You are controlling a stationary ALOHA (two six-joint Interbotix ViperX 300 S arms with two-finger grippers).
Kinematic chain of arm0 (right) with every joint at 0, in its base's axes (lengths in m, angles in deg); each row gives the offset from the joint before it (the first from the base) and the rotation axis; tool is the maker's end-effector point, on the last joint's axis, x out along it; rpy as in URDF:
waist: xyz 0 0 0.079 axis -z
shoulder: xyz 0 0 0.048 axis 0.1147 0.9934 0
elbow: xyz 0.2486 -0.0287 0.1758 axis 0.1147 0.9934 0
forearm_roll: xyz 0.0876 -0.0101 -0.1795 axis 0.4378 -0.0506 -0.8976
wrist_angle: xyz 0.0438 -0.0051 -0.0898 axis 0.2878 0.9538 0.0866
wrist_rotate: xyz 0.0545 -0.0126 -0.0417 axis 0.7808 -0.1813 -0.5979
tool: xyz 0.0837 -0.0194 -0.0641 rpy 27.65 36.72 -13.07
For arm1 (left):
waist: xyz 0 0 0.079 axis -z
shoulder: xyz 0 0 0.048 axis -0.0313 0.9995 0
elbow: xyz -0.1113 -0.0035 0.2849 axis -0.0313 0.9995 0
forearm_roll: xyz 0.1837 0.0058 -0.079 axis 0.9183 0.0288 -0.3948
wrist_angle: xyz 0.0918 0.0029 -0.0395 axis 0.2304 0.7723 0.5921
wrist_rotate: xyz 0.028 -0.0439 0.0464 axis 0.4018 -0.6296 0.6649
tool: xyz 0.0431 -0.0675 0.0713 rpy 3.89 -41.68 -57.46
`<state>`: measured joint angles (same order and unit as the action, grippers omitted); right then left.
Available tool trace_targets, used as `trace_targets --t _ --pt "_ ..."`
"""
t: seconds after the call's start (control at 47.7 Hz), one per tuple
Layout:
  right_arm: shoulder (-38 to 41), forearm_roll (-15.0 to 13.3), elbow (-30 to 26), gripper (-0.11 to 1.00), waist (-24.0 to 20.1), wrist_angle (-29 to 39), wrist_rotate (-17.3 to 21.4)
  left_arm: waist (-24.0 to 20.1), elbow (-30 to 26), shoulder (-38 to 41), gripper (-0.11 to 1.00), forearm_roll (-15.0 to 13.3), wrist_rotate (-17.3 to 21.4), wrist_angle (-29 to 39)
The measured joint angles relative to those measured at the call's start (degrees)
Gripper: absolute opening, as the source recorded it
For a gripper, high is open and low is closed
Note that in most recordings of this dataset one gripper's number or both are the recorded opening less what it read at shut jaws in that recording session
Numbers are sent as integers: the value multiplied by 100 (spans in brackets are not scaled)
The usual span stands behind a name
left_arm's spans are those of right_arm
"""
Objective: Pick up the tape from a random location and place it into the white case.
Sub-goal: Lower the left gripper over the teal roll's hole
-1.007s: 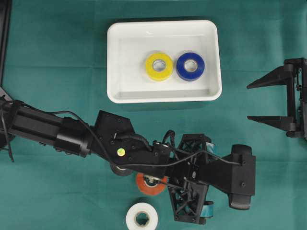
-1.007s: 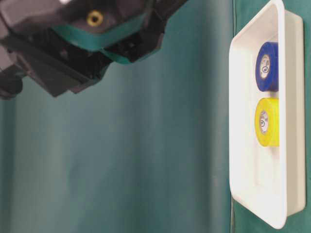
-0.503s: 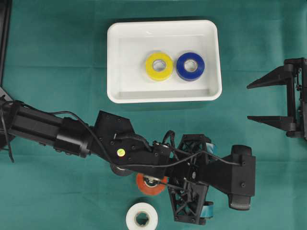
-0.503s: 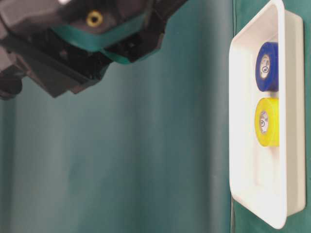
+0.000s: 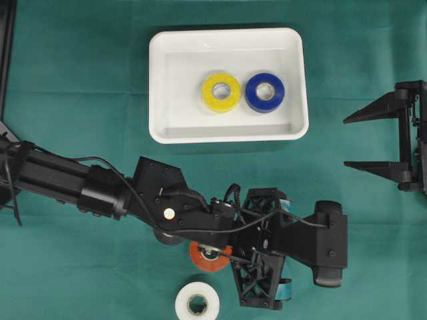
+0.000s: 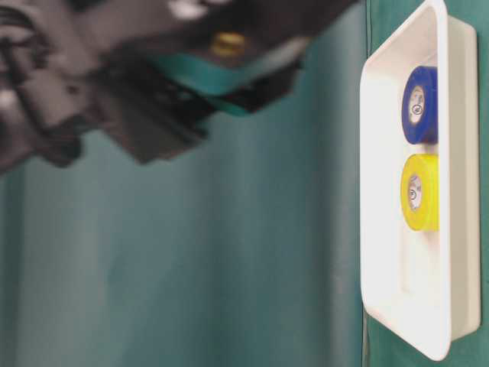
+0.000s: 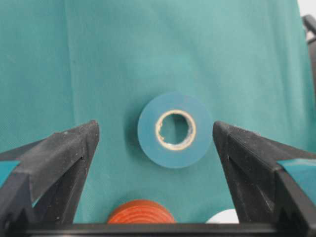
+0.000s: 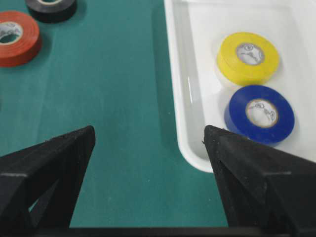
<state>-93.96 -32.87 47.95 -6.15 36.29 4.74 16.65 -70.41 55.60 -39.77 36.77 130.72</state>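
The teal tape roll (image 7: 148, 131) lies apart from the orange roll with its hole facing up. My left gripper should carry on going down until one finger is in the hole (image 7: 175, 129), and then close.
A teal tape roll (image 7: 175, 129) lies flat on the green cloth, well below the spread fingers of my left gripper (image 7: 154, 127). The fingers do not touch the roll. From overhead the left gripper (image 5: 263, 248) points down and hides this roll. The white case (image 5: 155, 87) stands at the back middle with a yellow roll (image 5: 221, 92) and a blue roll (image 5: 265, 92) inside. My right gripper (image 5: 347, 142) is open and empty at the right edge, beside the case (image 8: 173, 74).
An orange roll (image 5: 207, 257), a white roll (image 5: 197, 301) and a partly hidden black roll (image 5: 167, 237) lie near the front edge under the left arm. The orange roll (image 7: 140, 212) sits just to the left of the left gripper's fingers.
The left gripper has shifted slightly left in the overhead view and is blurred by motion in the table-level view. Its jaws stay wide. The right arm has not moved.
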Motion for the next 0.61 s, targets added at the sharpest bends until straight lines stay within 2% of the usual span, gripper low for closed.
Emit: trace_targets --t 0.461,0.608 --pt "53 0 0 88 0 0 0 0 237 694 96 0 -9 -413" --pt "105 9 0 88 0 -9 0 0 290 993 96 0 -211 -527"
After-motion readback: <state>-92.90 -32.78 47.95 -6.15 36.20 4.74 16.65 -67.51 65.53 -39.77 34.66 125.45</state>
